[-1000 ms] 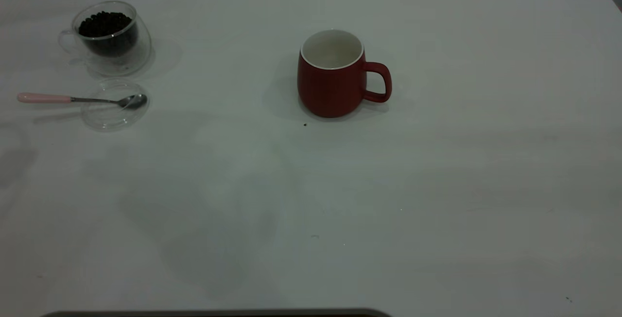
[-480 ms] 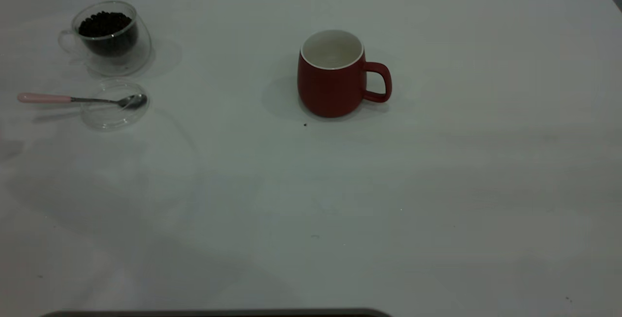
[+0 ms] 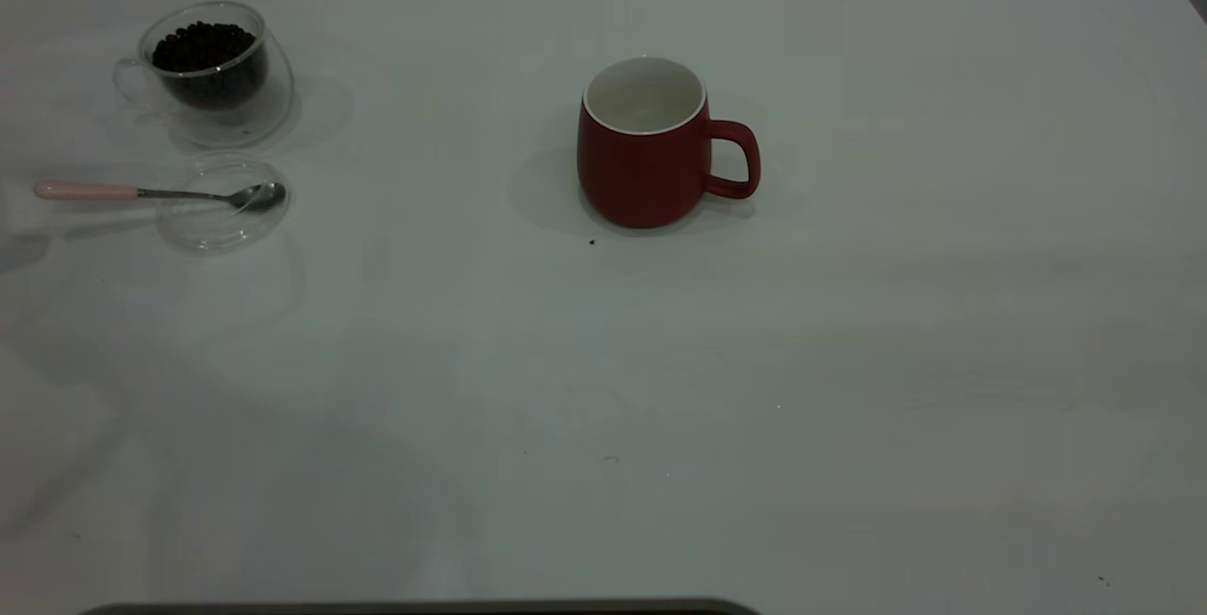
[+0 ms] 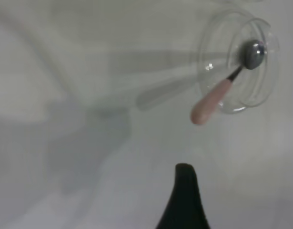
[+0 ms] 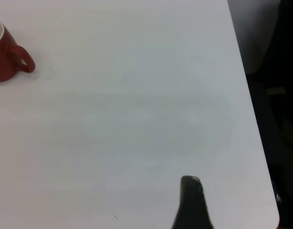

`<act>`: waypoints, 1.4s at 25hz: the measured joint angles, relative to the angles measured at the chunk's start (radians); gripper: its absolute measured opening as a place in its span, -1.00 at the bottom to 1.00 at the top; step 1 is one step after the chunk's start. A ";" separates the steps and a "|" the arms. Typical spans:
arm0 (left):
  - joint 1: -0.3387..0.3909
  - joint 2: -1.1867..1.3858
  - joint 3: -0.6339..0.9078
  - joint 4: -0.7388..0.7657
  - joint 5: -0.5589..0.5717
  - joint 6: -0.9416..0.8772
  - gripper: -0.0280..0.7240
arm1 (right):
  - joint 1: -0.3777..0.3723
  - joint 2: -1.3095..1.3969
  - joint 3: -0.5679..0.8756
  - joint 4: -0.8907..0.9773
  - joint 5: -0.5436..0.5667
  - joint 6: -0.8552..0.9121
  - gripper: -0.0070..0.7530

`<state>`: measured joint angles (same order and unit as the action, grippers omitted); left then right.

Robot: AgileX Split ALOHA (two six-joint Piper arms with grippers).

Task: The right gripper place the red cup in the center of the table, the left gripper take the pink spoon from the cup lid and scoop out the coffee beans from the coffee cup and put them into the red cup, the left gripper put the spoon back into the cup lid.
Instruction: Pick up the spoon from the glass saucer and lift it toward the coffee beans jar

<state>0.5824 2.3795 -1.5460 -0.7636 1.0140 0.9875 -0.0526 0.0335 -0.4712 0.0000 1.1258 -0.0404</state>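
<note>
The cup lid [image 3: 221, 217] will slide a little when the robot takes the spoon, because the pink spoon's bowl [image 3: 259, 197] rests inside the cup lid's raised rim.
The red cup [image 3: 644, 167] stands upright and empty at the middle of the table [image 3: 849, 360], handle to the right. It also shows far off in the right wrist view [image 5: 4, 57]. The coffee cup [image 3: 212, 77] with coffee beans [image 3: 203, 44] stands at the far left. In front of it lies the cup lid [image 3: 222, 219] with the pink spoon [image 3: 141, 191], bowl in the lid, handle sticking out left. Neither gripper shows in the exterior view. The left gripper [image 4: 184, 200] hovers a short way from the spoon's handle [image 4: 210, 102] and the lid [image 4: 217, 57]. The right gripper [image 5: 191, 202] hangs over the table's right part.
The table's right edge [image 5: 251, 109] runs close to the right gripper, with dark floor beyond it. A tiny dark speck [image 3: 592, 241] lies just in front of the red cup. Soft shadows lie over the left front of the table.
Only the shadows on the left part of the table have shifted. The red cup, coffee cup, lid and spoon have not moved.
</note>
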 joint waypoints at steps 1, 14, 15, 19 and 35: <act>0.000 0.015 -0.011 -0.001 0.001 0.003 0.88 | 0.000 0.000 0.000 0.000 0.000 0.000 0.57; -0.007 0.161 -0.066 -0.123 0.026 0.148 0.87 | 0.000 0.000 0.000 0.000 0.000 -0.001 0.57; -0.012 0.165 -0.066 -0.130 0.026 0.157 0.86 | 0.000 0.000 0.000 0.000 0.000 -0.001 0.57; -0.038 0.187 -0.066 -0.146 0.026 0.164 0.85 | 0.000 0.000 0.000 0.000 0.000 -0.001 0.57; -0.106 0.224 -0.066 -0.231 0.020 0.204 0.77 | 0.000 0.000 0.000 0.000 0.000 0.000 0.57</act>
<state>0.4766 2.6031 -1.6121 -0.9942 1.0338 1.1912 -0.0526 0.0335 -0.4712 0.0000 1.1258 -0.0403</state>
